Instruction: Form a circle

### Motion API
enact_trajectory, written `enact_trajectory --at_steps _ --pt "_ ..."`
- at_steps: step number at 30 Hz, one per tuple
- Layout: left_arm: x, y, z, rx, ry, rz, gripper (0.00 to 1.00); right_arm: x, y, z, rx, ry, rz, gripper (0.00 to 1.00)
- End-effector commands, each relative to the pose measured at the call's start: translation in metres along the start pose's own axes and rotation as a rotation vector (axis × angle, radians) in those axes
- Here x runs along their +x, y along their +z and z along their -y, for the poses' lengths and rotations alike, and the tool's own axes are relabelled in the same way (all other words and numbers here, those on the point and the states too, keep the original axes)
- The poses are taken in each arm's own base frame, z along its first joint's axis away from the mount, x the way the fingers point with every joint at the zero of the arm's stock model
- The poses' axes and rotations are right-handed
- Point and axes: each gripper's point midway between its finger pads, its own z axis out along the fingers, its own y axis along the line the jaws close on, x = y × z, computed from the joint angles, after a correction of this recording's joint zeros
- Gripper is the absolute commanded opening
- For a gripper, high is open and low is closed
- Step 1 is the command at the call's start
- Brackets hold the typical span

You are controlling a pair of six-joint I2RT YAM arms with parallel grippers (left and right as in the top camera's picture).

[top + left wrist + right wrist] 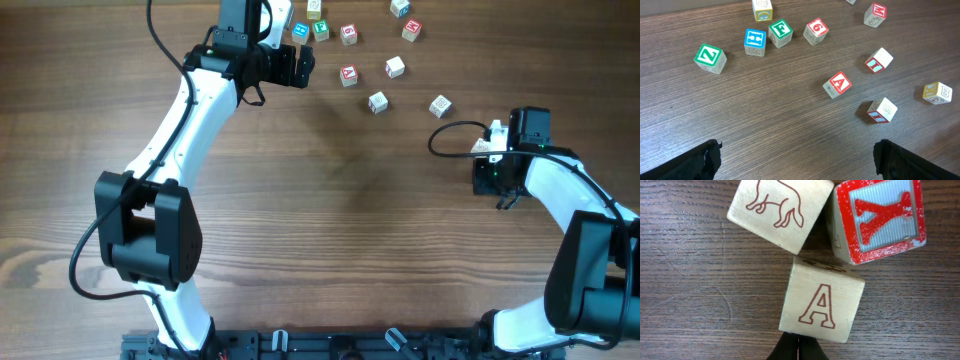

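Observation:
The animal cube touches the pale A cube's far edge (796, 258), so my right gripper should move back and come around from the red Y cube's side (917, 226).
Several small wooden letter cubes lie scattered at the table's far side with uneven gaps, no closed circle among them. A green Z (710, 57), blue H (755, 41), green F (780, 32), red 6 (816, 31) and red A (837, 84) are among them. My left gripper (802, 162) (292, 65) hovers open just left of this cluster, nothing between its fingers. My right gripper (798, 351) (496, 142) is shut and empty, its tips against the near edge of a pale cube with an outlined A (821, 300). Beyond that sit a red Y cube (879, 217) and an animal cube (777, 210).
More cubes lie between the two grippers: one at the cluster's near edge (377, 102) and one closer to the right arm (440, 106). A black cable (450, 135) loops out left of the right wrist. Bare wooden tabletop (350, 220) fills the middle and front.

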Motion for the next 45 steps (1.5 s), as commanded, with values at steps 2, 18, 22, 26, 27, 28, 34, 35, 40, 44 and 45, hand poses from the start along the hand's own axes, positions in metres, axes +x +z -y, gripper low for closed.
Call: enact_trajectory --at_steps 2,18,22,26,27,28,34,35,40,44,45 --pt "0.005 0.005 0.002 0.007 -0.002 -0.014 1.0 0.016 0.002 -0.006 -0.03 0.021 -0.07 0.04" --pt "0.005 0.005 0.002 0.007 -0.002 -0.014 1.0 -0.062 -0.172 0.072 0.302 0.355 0.474 0.04" --pt "0.005 0.005 0.002 0.008 -0.002 -0.014 1.0 -0.056 -0.149 0.088 0.321 0.39 0.404 0.05" --pt "0.005 0.005 0.002 0.007 -0.002 -0.014 1.0 -0.052 -0.11 0.085 0.259 0.388 0.301 0.06" --pt "0.005 0.005 0.002 0.007 -0.002 -0.014 1.0 -0.051 -0.096 0.08 0.226 0.383 0.267 0.08" --pt "0.005 0.005 0.002 0.007 -0.002 -0.014 1.0 -0.05 -0.082 0.078 0.209 0.38 0.234 0.08" --pt "0.005 0.005 0.002 0.007 -0.002 -0.014 1.0 -0.046 -0.019 0.062 0.111 0.317 0.115 0.04" --pt "0.005 0.005 0.002 0.008 -0.002 -0.014 1.0 -0.045 -0.016 0.061 0.107 0.318 0.108 0.04" --pt "0.005 0.005 0.002 0.007 -0.002 -0.014 1.0 -0.042 -0.014 0.059 0.099 0.321 0.093 0.04" --pt "0.005 0.005 0.002 0.008 -0.002 -0.014 1.0 -0.038 -0.012 0.056 0.079 0.43 0.079 0.04" --pt "0.005 0.005 0.002 0.007 -0.002 -0.014 1.0 -0.038 -0.012 0.056 0.078 0.452 0.079 0.04"
